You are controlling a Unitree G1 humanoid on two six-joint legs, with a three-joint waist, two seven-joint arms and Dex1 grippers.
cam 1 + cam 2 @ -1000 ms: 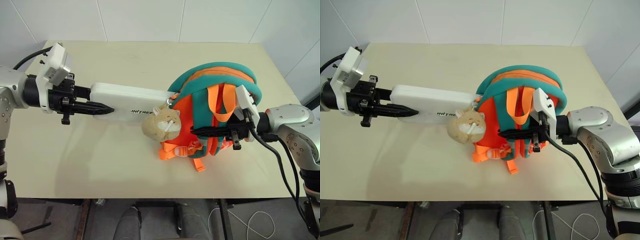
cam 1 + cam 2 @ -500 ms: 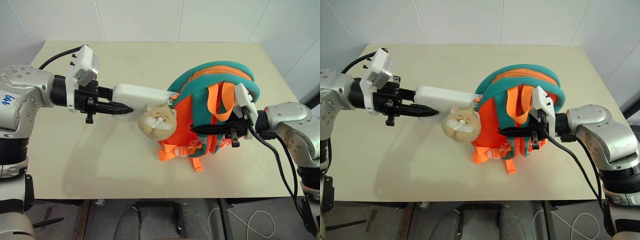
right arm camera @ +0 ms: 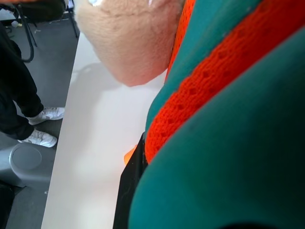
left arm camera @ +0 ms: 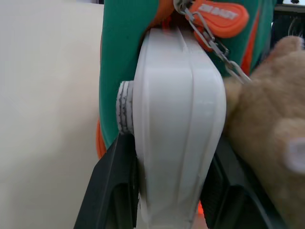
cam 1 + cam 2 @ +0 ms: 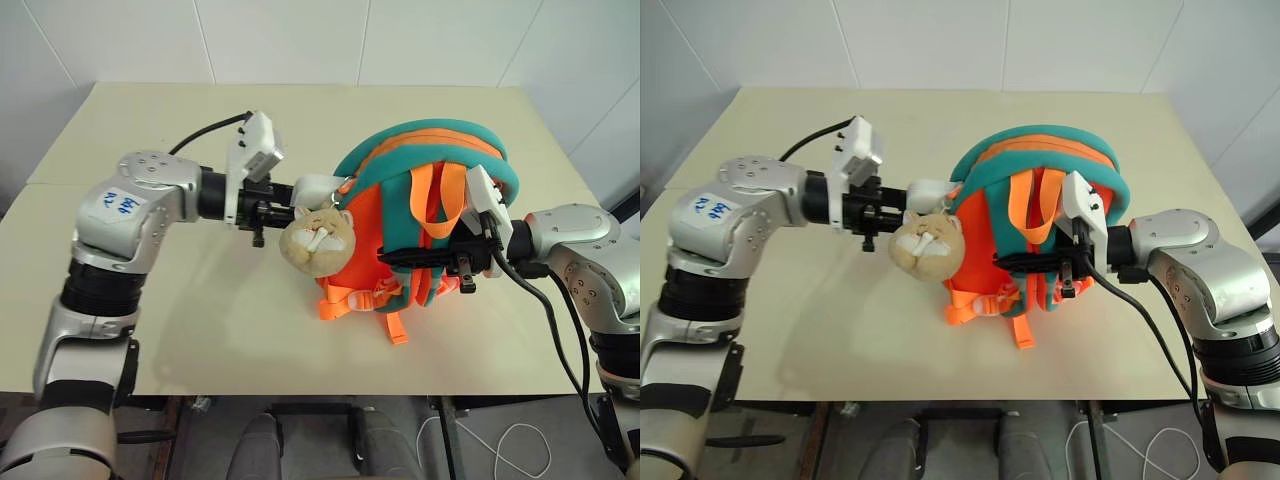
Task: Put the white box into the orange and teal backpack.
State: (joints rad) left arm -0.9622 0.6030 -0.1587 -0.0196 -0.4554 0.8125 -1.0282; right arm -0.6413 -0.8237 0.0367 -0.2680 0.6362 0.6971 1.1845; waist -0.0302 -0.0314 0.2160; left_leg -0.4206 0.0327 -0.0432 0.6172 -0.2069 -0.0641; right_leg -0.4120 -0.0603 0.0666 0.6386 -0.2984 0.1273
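My left gripper should keep pushing until the white box is deep inside, then let go, as the white box's far end [image 4: 167, 42] is lined up with the backpack's opening [image 4: 163, 21].
The orange and teal backpack [image 5: 430, 160] stands on the beige table [image 5: 200, 330], with a beige plush toy [image 5: 318, 240] hanging at its left side. The white box [image 5: 315, 187] is pushed into the backpack's left side, and just its rounded near end sticks out. My left gripper [image 5: 288, 209] is shut on that end; the left wrist view shows the white box [image 4: 176, 143] between the black fingers [image 4: 114, 191]. On the backpack's right, my right gripper [image 5: 388, 258] is shut on a teal padded strap [image 3: 228, 157].
The tabletop stretches well to the left and front of the backpack. Its front edge runs along [image 5: 300, 395]. Past the table edge, the right wrist view shows a person's white shoes [image 3: 40, 138] on the floor.
My left gripper has travelled right toward the backpack, sliding the white box in until just its end shows. The plush toy shifted a little. The right gripper stayed put.
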